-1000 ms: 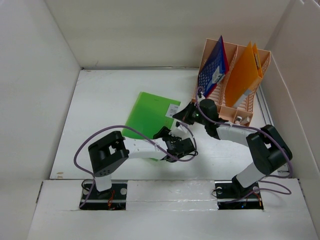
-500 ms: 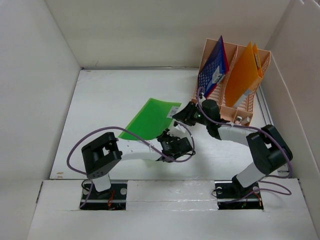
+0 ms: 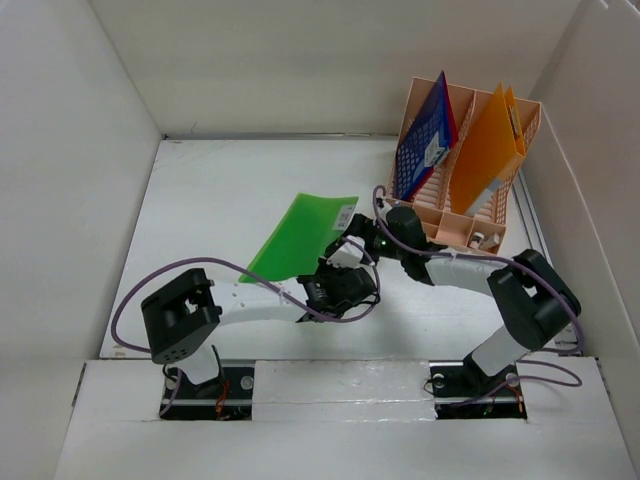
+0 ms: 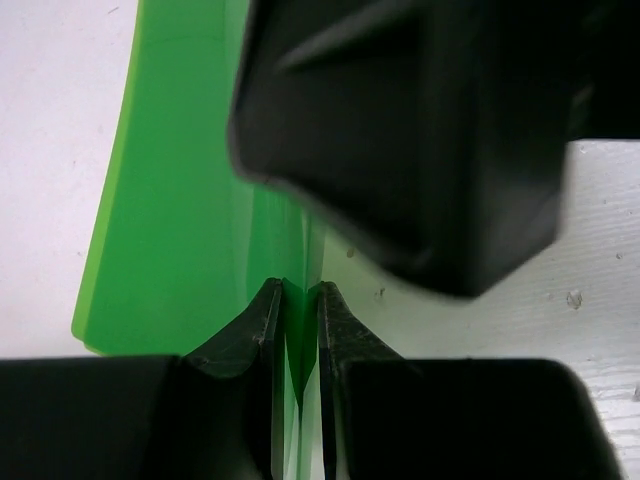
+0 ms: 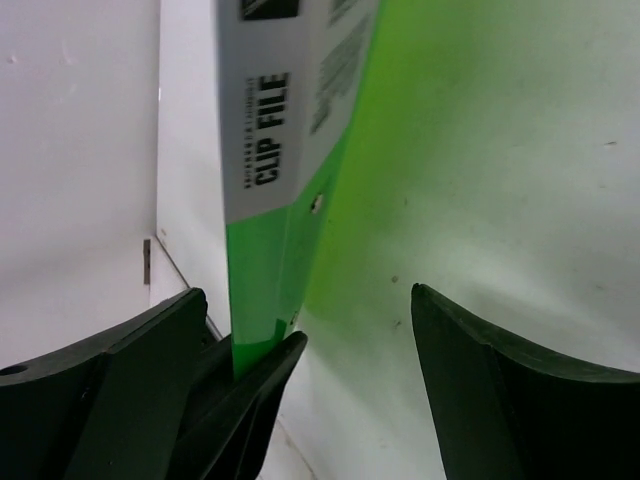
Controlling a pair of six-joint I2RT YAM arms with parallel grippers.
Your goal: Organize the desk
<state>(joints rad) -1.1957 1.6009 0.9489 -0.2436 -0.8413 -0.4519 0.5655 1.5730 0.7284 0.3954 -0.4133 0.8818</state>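
Note:
The green clip file [image 4: 298, 268] is pinched in my left gripper and the rack is on my right arm's side, so next my right gripper takes hold of the labelled edge [image 3: 345, 217] of the file before my left gripper opens.
A green clip file [image 3: 300, 236] with a white label stands tilted on its edge on the white desk [image 3: 200, 190]. My left gripper [image 3: 335, 287] is shut on the file's near edge; in the left wrist view the green sheet [image 4: 180, 200] runs pinched between the two fingertips of that gripper [image 4: 298, 300]. My right gripper [image 3: 356, 248] is open beside the labelled corner. In the right wrist view the label [image 5: 262, 130] reads "CLIP FILE", and the file's end sits by the left finger of the open gripper [image 5: 330, 320].
A peach-orange slotted file rack [image 3: 468, 226] stands at the back right, holding a blue folder [image 3: 428, 135] and an orange folder [image 3: 490, 150]. White walls enclose the desk. The right gripper's black body [image 4: 400, 140] hangs close above the left one.
The file has gone from lying flat to tilted up. My left gripper shut on its near edge. My right gripper opened beside the labelled corner.

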